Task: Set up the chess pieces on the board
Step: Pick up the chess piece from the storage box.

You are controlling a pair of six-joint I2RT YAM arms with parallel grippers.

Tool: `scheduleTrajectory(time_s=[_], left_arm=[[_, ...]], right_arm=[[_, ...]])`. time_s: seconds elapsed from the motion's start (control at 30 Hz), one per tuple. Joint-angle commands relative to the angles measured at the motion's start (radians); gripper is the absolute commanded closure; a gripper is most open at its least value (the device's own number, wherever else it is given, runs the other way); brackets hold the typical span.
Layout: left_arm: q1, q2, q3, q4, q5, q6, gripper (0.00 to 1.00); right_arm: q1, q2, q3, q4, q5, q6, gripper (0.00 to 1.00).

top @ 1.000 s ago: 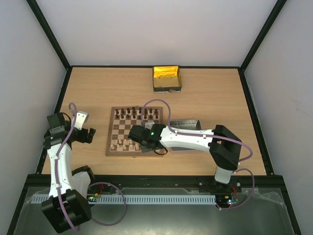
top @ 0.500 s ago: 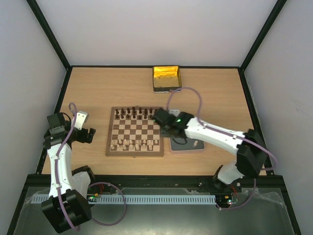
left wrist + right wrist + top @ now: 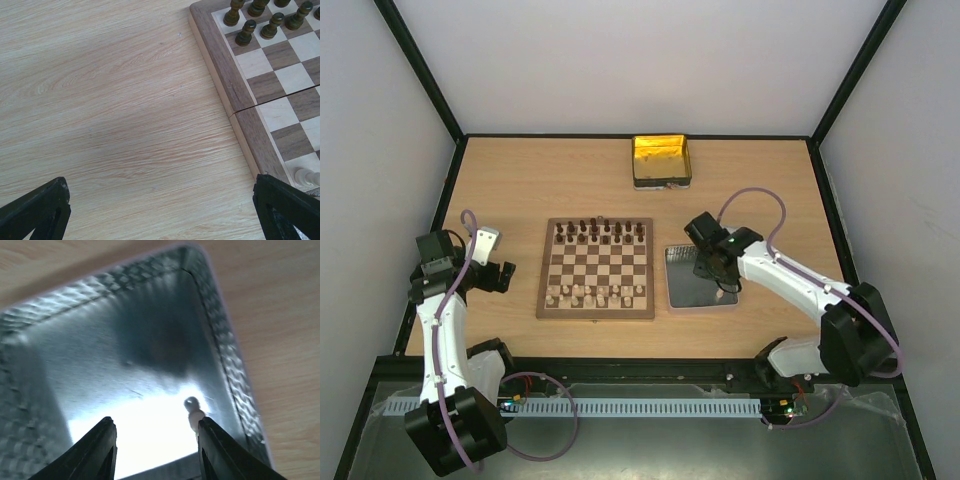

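Note:
The robot's right gripper should go on down until its open fingers are on both sides of the cream piece [image 3: 195,417] before it closes, because the piece stands upright and clear of the grey tray's rim [image 3: 239,387].
The board [image 3: 596,268] lies at mid-table with dark pieces [image 3: 600,231] along its far rows and cream pieces [image 3: 590,295] along its near rows. My right gripper [image 3: 716,265] hovers over the grey tray [image 3: 685,285], open and empty. In the right wrist view the gripper [image 3: 157,442] looks down into the tray [image 3: 100,355], and one cream pawn [image 3: 194,416] stands just inside the right fingertip [image 3: 217,450]. My left gripper [image 3: 496,271] is open over bare table left of the board. The left wrist view shows the gripper [image 3: 160,212], the board's corner [image 3: 235,85], dark pieces [image 3: 260,22] and one cream piece [image 3: 307,176].
A shiny yellow tin [image 3: 661,160] stands at the back of the table, beyond the board. Black frame rails run along the table's edges. The tray's raised rim [image 3: 225,340] lies close to the right fingers.
My right arm has swung from the board's near right corner, past its right edge, to over the grey tray. The left arm has not moved.

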Motion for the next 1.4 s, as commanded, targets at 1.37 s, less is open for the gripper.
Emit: scheduleTrajectory(time_s=[1.37], left_arm=[[-0.003,0.004,-0.013,0.004,0.009,0.005,0.01]], right_arm=[[-0.086,-0.081,-0.25,0.122,-0.094,-0.037,0.96]])
